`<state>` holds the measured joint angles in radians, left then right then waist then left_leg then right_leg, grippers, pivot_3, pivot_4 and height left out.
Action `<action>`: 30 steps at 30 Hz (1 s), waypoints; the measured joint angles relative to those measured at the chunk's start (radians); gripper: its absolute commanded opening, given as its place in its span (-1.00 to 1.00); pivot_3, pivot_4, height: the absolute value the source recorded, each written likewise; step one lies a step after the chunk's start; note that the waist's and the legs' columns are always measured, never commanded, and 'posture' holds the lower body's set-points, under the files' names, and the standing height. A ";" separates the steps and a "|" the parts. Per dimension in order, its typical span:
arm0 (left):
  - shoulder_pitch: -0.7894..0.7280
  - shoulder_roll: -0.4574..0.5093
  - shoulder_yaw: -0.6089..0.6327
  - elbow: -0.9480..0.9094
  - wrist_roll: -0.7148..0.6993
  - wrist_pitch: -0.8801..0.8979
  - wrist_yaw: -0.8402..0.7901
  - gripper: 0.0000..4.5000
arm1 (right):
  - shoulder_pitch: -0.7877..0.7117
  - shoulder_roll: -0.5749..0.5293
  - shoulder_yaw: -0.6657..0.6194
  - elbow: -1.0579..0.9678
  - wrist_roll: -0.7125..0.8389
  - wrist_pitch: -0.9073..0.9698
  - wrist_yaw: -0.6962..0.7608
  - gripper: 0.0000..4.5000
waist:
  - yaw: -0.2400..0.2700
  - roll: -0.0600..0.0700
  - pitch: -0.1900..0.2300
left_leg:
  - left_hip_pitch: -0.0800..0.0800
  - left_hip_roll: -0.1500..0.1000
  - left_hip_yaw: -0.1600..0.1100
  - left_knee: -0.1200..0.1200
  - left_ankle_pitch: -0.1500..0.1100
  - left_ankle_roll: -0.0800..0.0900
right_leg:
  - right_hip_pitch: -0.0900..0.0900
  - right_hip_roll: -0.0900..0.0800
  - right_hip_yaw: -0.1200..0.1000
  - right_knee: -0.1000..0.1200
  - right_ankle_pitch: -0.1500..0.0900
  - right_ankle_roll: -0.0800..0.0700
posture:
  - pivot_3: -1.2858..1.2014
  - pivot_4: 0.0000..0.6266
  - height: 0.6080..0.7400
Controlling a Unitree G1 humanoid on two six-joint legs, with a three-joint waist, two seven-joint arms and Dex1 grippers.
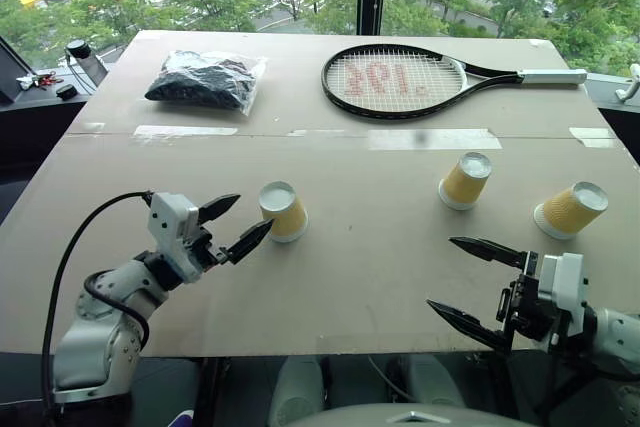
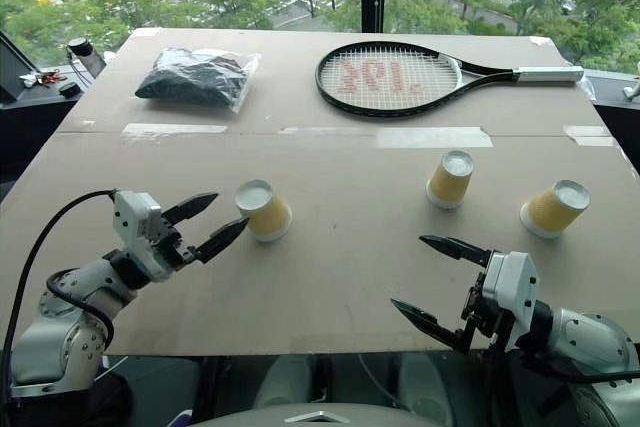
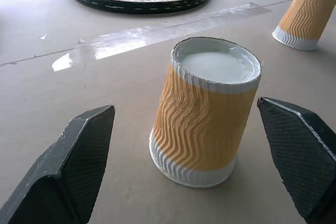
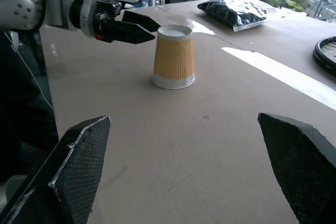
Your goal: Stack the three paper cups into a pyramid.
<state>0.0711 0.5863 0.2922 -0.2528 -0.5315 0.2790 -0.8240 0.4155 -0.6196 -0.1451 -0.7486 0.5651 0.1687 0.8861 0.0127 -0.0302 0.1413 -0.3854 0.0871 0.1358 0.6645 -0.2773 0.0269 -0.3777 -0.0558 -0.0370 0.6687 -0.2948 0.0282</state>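
Note:
The paper cup (image 1: 284,212) will pinch in when I squeeze and move it with my left gripper, because the yellow ribbed sides (image 3: 199,121) are paper around a hollow.
Three paper cups stand upside down on the brown table (image 1: 350,267), with yellow ribbed sides and white bases up. The left cup (image 1: 283,211) is just beyond my left gripper (image 1: 254,212), which is open. In the left wrist view this cup (image 3: 205,114) stands between and slightly past the two black fingers (image 3: 79,161), not touching them. The middle cup (image 1: 465,181) and the right cup (image 1: 571,210) stand apart at the right. My right gripper (image 1: 441,272) is open and empty near the table's front edge, short of those two cups and pointing left.
A black tennis racket (image 1: 400,79) lies at the back right. A clear bag of black stuff (image 1: 205,79) lies at the back left. Strips of clear tape (image 1: 420,137) run across the table's seam. Small items sit on the ledge (image 1: 60,82) to the left.

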 measured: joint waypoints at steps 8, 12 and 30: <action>-0.097 0.020 -0.089 0.075 0.040 -0.001 -0.043 1.00 | 0.037 -0.001 -0.015 -0.010 -0.001 -0.003 -0.012 0.98 | -0.001 0.000 0.000 | 0.000 0.000 0.000 0.000 0.000 0.000 | 0.000 0.001 -0.002 0.000 0.000 0.000 | 0.03 -0.52 1.00; -0.139 0.020 -0.109 0.123 0.048 -0.012 -0.075 0.41 | 0.070 0.005 -0.019 -0.023 -0.008 -0.021 -0.023 1.00 | 0.000 0.000 0.000 | 0.000 0.000 0.000 0.000 0.000 -0.001 | 0.000 0.001 -0.002 0.000 0.000 0.000 | 0.03 -0.52 1.00; -0.396 0.006 -0.225 0.314 0.122 -0.089 -0.177 -0.11 | 0.125 0.040 -0.017 -0.058 -0.068 -0.047 -0.090 1.00 | -0.001 0.000 0.000 | -0.004 -0.003 -0.003 0.002 0.002 -0.004 | -0.001 0.001 -0.005 -0.001 0.000 0.001 | 0.03 -0.52 1.00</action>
<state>-0.3252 0.5919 0.0676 0.0611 -0.4094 0.1901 -1.0011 0.5406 -0.5792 -0.1624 -0.8069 0.4968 0.1217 0.7957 0.0120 -0.0302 0.1413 -0.3893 0.0842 0.1325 0.6661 -0.2749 0.0228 -0.3787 -0.0546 -0.0423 0.6680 -0.2946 0.0292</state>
